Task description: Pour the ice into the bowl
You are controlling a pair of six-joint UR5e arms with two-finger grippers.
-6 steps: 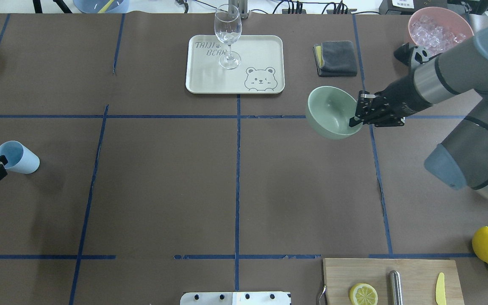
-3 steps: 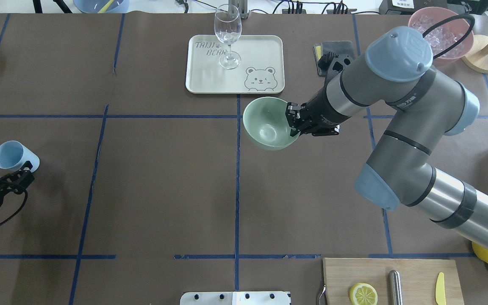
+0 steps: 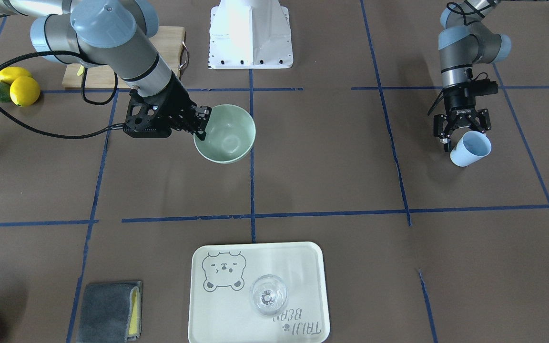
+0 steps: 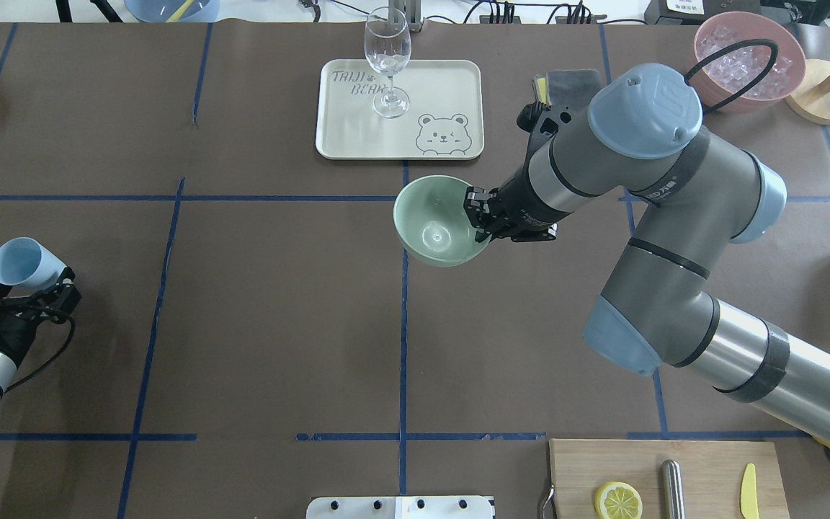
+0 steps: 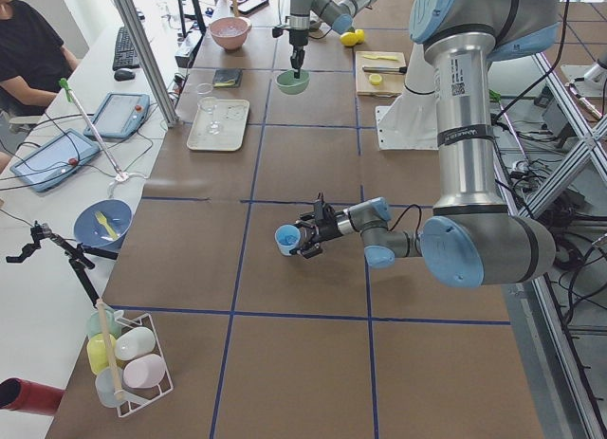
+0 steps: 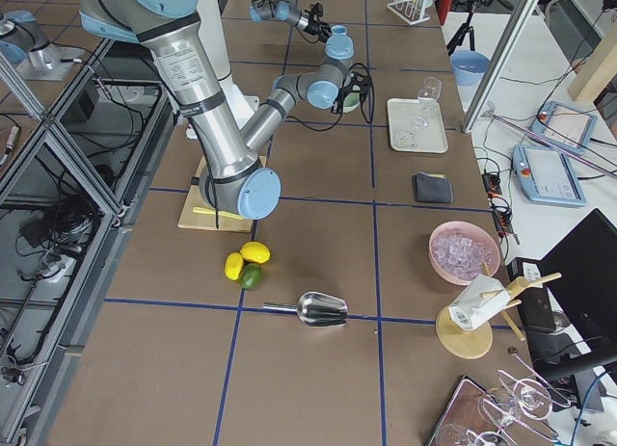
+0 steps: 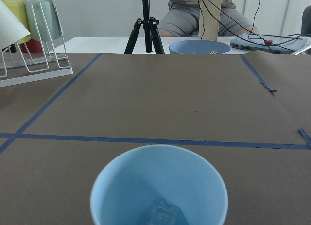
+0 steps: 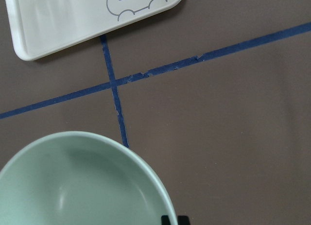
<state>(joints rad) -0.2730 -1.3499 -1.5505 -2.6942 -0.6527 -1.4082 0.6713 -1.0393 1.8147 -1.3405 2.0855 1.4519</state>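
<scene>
I should expect more hidden cubes to fall out when I pour, because a clear ice cube shows high inside the light blue cup.
The mint-green bowl hangs tilted over the table's middle, near the blue tape cross. My right gripper is shut on its rim, which also shows in the front view and the right wrist view. The bowl is empty. The light blue cup stands at the table's left. My left gripper is open, with one finger on either side of the cup. The left wrist view shows a clear ice cube inside the cup.
A wine glass stands on a cream bear tray just beyond the bowl. A pink container of ice and a grey cloth are at the far right. A cutting board and lemons are at the near right.
My right arm has carried the bowl leftward from the right side to the table's middle. My left gripper has moved down around the cup.
</scene>
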